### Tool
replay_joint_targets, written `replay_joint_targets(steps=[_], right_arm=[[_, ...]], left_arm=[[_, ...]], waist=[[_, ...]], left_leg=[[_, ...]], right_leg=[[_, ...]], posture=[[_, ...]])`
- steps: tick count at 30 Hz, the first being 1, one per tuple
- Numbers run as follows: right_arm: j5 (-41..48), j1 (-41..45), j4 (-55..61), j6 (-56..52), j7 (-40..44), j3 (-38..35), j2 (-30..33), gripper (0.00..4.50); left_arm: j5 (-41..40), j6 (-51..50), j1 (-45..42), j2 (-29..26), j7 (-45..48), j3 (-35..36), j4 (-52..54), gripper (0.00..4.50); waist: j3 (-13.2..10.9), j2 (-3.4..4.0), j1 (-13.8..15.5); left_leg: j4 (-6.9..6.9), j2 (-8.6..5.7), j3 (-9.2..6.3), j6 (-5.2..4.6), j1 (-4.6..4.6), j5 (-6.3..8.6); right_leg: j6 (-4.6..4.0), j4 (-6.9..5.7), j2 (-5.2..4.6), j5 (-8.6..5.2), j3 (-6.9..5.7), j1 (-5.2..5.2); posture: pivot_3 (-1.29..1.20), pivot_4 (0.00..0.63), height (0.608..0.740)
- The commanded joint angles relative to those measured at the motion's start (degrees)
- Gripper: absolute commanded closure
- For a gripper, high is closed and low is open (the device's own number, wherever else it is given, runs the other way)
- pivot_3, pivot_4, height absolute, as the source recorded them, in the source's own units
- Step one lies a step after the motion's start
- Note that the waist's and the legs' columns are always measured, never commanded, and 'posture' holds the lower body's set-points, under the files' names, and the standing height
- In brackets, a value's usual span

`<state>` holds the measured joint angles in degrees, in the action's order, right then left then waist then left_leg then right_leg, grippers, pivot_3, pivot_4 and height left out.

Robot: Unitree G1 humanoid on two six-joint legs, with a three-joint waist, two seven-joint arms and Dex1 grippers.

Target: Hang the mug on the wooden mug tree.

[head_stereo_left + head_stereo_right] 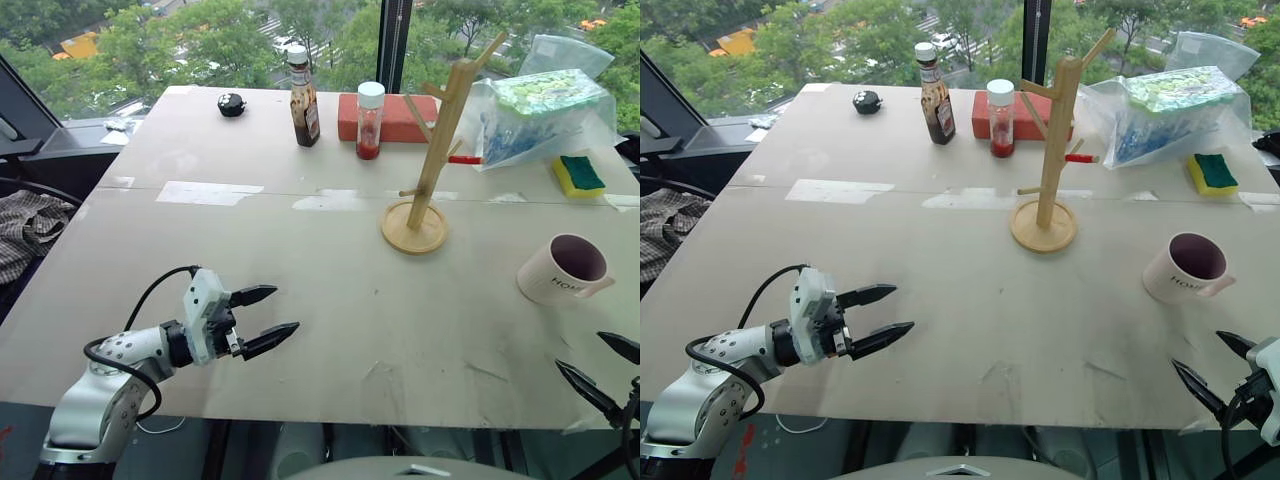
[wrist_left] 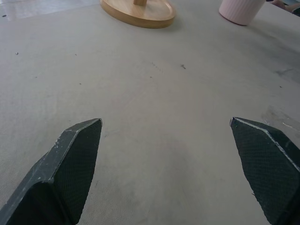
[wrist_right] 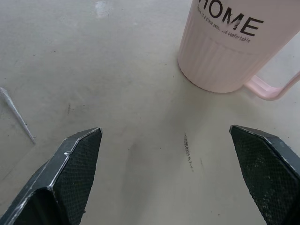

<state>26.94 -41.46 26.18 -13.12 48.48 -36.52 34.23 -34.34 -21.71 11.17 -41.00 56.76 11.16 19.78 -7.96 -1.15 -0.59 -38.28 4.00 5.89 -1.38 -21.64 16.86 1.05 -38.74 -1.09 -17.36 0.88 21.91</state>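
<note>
The cream mug (image 1: pixel 562 270) will tip over and swing from the red-tipped peg when I hang it, because the mug's handle (image 1: pixel 600 287) sticks out on only one side of it.
The cream mug (image 1: pixel 563 271) with a dark purple inside stands upright on the right side of the table, its handle toward the right edge. The right wrist view shows the mug (image 3: pixel 234 44) with "HOME" lettering just ahead of the fingers. The wooden mug tree (image 1: pixel 432 150) stands on its round base at the table's middle right, pegs bare. My right gripper (image 1: pixel 603 368) hovers open at the front right corner, a short way in front of the mug. Near the front left edge my left gripper (image 1: pixel 266 318) is open and holds nothing, its fingers pointing right.
At the back stand a brown sauce bottle (image 1: pixel 304 98), a white-capped jar (image 1: pixel 370 121) and a red brick-like block (image 1: pixel 390 117). A plastic bag (image 1: pixel 535 110) and a yellow-green sponge (image 1: pixel 579 175) lie at the back right. A small black object (image 1: pixel 232 104) sits at the back left.
</note>
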Motion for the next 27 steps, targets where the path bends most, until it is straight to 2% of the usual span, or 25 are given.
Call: replay_joint_targets(steps=[1,4,10,18,27], right_arm=[[-0.57,2.50,0.12,0.86,-3.16,-1.21,-0.98,0.07],[-2.97,7.72,-2.62,-1.00,-13.00,-2.79,-4.22,0.07],[-2.80,13.85,-7.49,-2.67,-18.70,-4.38,-4.75,0.07],[-4.10,20.74,-12.55,-3.01,-20.98,-2.04,-4.36,0.07],[-4.35,25.62,-17.37,-2.10,-20.07,0.68,-4.27,0.07]], left_arm=[[-3.41,-0.22,-3.40,-0.21,1.58,0.62,3.56,0.00],[-8.59,-0.91,-10.03,0.26,5.42,-2.12,7.96,0.00],[-12.65,-5.75,-16.81,-0.75,7.29,-6.44,11.40,0.00],[-13.86,-7.52,-17.71,-0.29,5.77,-6.89,13.51,0.00],[-14.09,-6.82,-14.38,-0.71,4.93,-4.39,14.20,0.00]], waist=[[-0.01,-0.01,0.02],[-0.07,-0.22,0.44],[0.13,0.22,0.03],[0.12,0.25,-0.17],[0.10,0.28,-0.11]], left_leg=[[0.00,0.00,0.00,0.00,0.00,0.00],[-0.06,0.00,-0.11,0.01,-0.06,-0.01],[-0.02,-0.15,-0.01,0.17,0.03,-0.11],[-0.01,-0.21,-0.18,0.19,0.03,-0.11],[-0.01,-0.31,-0.25,0.19,0.03,-0.11]], right_leg=[[0.00,0.00,0.00,0.00,0.00,0.00],[-0.01,-0.04,0.00,0.01,-0.15,0.01],[0.02,-0.05,0.08,0.01,0.01,-0.08],[0.04,-0.02,0.15,0.01,0.14,-0.06],[0.05,-0.04,0.10,0.01,0.12,-0.06]], posture=[[0.00,0.150,0.740],[0.00,0.150,0.740],[0.00,0.150,0.740],[0.00,0.150,0.740],[0.00,0.150,0.740]])
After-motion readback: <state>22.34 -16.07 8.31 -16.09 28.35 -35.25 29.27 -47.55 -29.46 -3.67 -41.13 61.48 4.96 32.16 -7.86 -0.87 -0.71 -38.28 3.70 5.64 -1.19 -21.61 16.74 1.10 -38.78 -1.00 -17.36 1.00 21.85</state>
